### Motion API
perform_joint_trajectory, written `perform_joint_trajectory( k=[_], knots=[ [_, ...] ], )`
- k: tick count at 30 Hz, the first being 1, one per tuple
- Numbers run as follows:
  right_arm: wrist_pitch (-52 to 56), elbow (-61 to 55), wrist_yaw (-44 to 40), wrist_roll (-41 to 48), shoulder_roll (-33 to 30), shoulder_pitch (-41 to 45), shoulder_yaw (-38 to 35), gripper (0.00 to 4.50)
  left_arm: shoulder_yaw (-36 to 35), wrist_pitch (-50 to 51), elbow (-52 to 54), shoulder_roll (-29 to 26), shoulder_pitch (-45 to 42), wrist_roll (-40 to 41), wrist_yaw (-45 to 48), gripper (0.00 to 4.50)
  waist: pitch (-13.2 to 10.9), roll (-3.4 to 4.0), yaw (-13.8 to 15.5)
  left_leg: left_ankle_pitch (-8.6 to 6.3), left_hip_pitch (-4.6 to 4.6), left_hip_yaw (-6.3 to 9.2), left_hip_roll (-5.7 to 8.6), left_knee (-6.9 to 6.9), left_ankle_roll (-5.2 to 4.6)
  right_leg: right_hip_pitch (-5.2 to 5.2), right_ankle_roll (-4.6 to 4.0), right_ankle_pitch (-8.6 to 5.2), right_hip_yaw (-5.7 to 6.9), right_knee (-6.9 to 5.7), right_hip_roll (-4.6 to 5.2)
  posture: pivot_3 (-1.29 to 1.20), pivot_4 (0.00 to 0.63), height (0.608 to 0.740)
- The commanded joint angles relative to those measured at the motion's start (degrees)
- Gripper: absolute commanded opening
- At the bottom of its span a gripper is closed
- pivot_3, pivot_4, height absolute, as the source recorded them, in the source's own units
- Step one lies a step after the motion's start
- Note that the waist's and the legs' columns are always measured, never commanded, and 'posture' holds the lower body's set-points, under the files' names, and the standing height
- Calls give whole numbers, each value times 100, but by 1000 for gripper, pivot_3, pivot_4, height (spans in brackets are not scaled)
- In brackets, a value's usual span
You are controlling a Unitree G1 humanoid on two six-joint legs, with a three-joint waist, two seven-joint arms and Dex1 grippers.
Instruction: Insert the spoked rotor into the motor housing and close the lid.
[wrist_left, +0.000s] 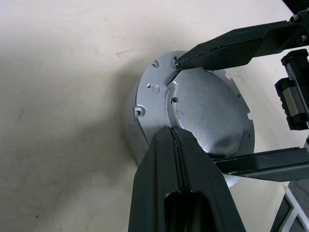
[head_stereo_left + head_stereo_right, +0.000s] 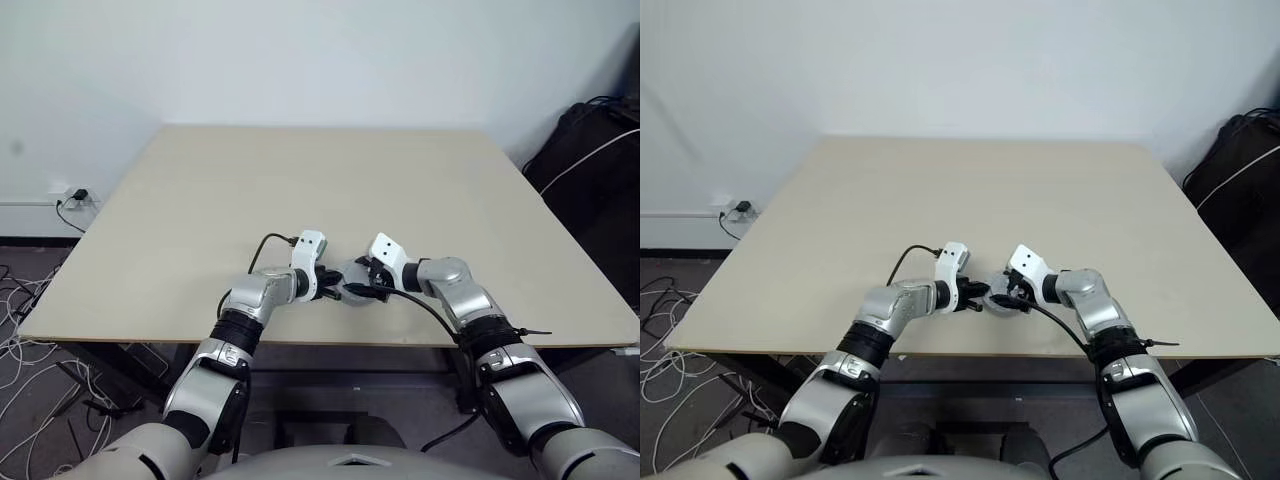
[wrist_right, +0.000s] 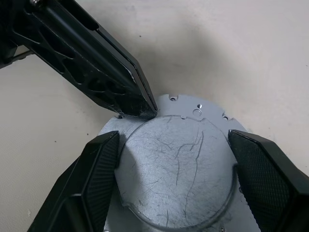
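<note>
The lid's raised centre above an open seam (image 1: 141,129) is the only part between my right gripper's fingers. The gripper should back away and grip lid and motor housing (image 1: 232,181) together from the side.
The lid (image 3: 178,164), a round silver-grey cap with a raised flat centre, lies face up near the table's front edge, also seen as the lid (image 1: 207,111). Under it shows a silver side wall (image 1: 133,140), which I take for the motor housing; its inside is hidden. The spoked rotor is hidden. My right gripper (image 3: 174,137) has its two fingers against opposite sides of the lid's raised centre. My left gripper (image 1: 173,133) is shut and empty, its tip resting on the lid's flange just beside the raised centre. In the left eye view both grippers meet at the lid (image 2: 350,272).
The beige table (image 2: 300,180) stretches far behind and to both sides of the parts; its front edge is close by. A black bag (image 2: 600,150) stands off the table at the right. Cables (image 2: 30,320) lie on the floor at the left.
</note>
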State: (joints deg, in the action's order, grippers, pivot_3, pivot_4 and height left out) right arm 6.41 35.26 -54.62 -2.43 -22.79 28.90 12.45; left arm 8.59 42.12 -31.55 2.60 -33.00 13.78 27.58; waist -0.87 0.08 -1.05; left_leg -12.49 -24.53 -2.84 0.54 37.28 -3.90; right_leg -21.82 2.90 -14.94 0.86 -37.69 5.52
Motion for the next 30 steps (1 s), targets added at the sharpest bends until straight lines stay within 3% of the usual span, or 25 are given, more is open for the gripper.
perform_joint_trajectory(
  k=[1, 4, 13, 17, 23, 26, 30],
  knots=[
    [143, -21, 35, -25, -64, -118, 16, 3648, 56, 51, -151, 78, -91, -101, -18, 0, 0, 0, 8, 0, 0, 0, 0, 0, 0, 0, 0, 0, 0, 0, 0, 0, 0, 740],
    [293, -192, -86, 99, -229, -230, -98, 4488, 3, -10, -188, 97, -105, -104, -22, 0, 1, 2, 47, 0, -3, 2, 0, -1, 0, -1, 0, 0, 1, 4, 1, 0, 0, 740],
    [711, -1330, -147, 473, -964, -778, -542, 4488, 41, -113, -244, 113, -119, -137, 55, 0, 2, 4, 91, -4, -21, 14, 5, -20, -7, 10, 10, 7, 18, 64, 6, 0, 0, 740],
    [1204, -2127, 88, 938, -1096, -1133, -1087, 4488, 91, -169, -284, 112, -134, -181, 110, 0, 2, 4, 116, -10, -37, 14, 5, -22, -16, 2, 13, 9, 17, 83, 7, 0, 0, 740],
    [2766, -3159, 1291, 1598, -629, -1395, -1971, 4488, 158, -227, -259, 113, -143, -236, 214, 0, 1, 4, 143, -10, -44, 14, 5, -21, -16, -4, 18, 12, 15, 83, 8, 0, 0, 740],
    [3845, -3240, 1830, 2120, -140, -1337, -2354, 4488, 178, -240, -261, 110, -147, -285, 262, 0, 1, 4, 155, -10, -45, 14, 4, -22, -16, -5, 19, 12, 15, 84, 8, 0, 0, 740],
    [4483, -3235, 2473, 2282, 395, -1369, -2481, 4488, 198, -250, -274, 107, -155, -339, 303, 0, 3, 9, 175, -10, -64, 12, 5, -22, -16, -26, 18, 13, 13, 83, 9, 0, 0, 740]
  ],
)
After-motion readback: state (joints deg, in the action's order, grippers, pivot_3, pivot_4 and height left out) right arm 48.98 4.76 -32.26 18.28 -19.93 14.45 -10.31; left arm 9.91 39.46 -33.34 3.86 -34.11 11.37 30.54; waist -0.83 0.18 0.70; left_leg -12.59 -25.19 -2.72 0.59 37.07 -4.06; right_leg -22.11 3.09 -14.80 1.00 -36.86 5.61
